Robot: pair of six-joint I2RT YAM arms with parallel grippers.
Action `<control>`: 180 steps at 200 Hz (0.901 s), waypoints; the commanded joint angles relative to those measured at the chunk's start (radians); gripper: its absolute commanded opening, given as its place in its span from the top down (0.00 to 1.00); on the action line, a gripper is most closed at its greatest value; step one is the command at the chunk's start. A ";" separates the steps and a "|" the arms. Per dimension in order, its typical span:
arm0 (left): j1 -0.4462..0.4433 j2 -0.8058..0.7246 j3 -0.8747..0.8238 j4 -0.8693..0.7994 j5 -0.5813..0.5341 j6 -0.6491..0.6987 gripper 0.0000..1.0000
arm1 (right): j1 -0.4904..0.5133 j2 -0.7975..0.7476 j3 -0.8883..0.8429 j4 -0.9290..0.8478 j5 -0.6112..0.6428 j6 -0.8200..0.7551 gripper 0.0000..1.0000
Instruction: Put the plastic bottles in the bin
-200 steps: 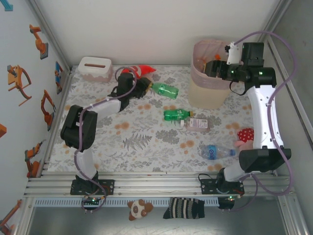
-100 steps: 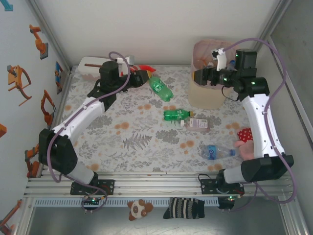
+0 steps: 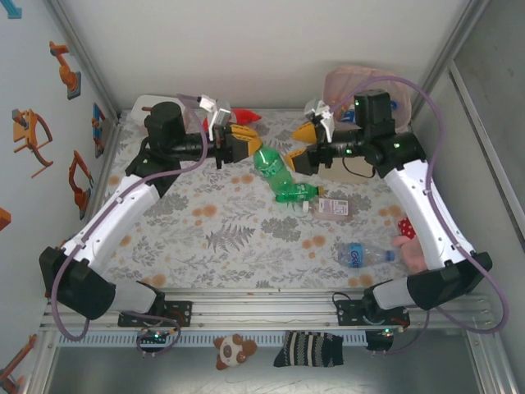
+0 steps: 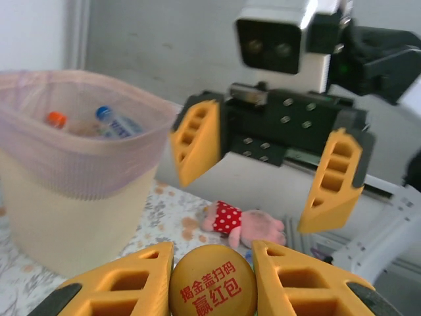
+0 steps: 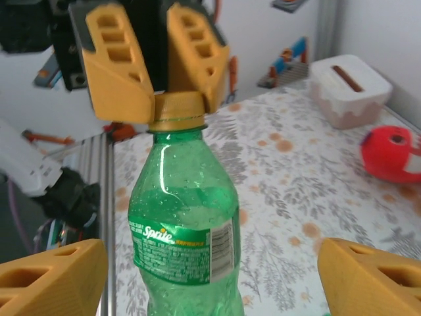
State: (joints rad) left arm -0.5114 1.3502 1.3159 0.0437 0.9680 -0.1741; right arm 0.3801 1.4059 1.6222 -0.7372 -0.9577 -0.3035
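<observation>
My left gripper will give up the green Sprite bottle point(image 3: 273, 169) with the cap still on when I carry the bottle away, because the yellow cap point(image 5: 177, 113) sits flush on the bottle's neck.
My left gripper point(image 3: 244, 150) is shut on the yellow cap point(image 4: 212, 287) of a green Sprite bottle point(image 3: 269, 168), held above the table. The bottle point(image 5: 185, 234) points toward my right gripper point(image 3: 302, 145), which is open, with its fingers still short of the bottle. The beige bin point(image 3: 349, 82) with its pink liner stands behind the right arm, and bottles point(image 4: 110, 121) lie inside it. Three more bottles lie on the table: a green one point(image 3: 295, 193), a clear one with a pink label point(image 3: 332, 208) and a blue-labelled one point(image 3: 359, 254).
A red fish toy point(image 3: 243, 116) and a white tissue box point(image 5: 347, 89) sit at the back left. A pink plush toy in a red dotted dress point(image 3: 410, 233) lies at the right, near the blue-labelled bottle. The metal frame rail point(image 3: 262, 308) runs along the near edge.
My left arm lifted the green bottle high off the table and swung its base toward the front. My right arm came away from above the bin and moved left to meet the bottle.
</observation>
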 commanded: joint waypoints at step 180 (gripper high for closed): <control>-0.047 -0.052 0.073 0.141 0.235 0.062 1.00 | 0.129 0.034 -0.060 -0.340 -0.294 -0.421 0.30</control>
State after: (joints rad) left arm -0.5568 1.3155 1.3624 0.0956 1.1957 -0.1047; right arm 0.4896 1.4334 1.5635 -1.0199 -1.2026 -0.6796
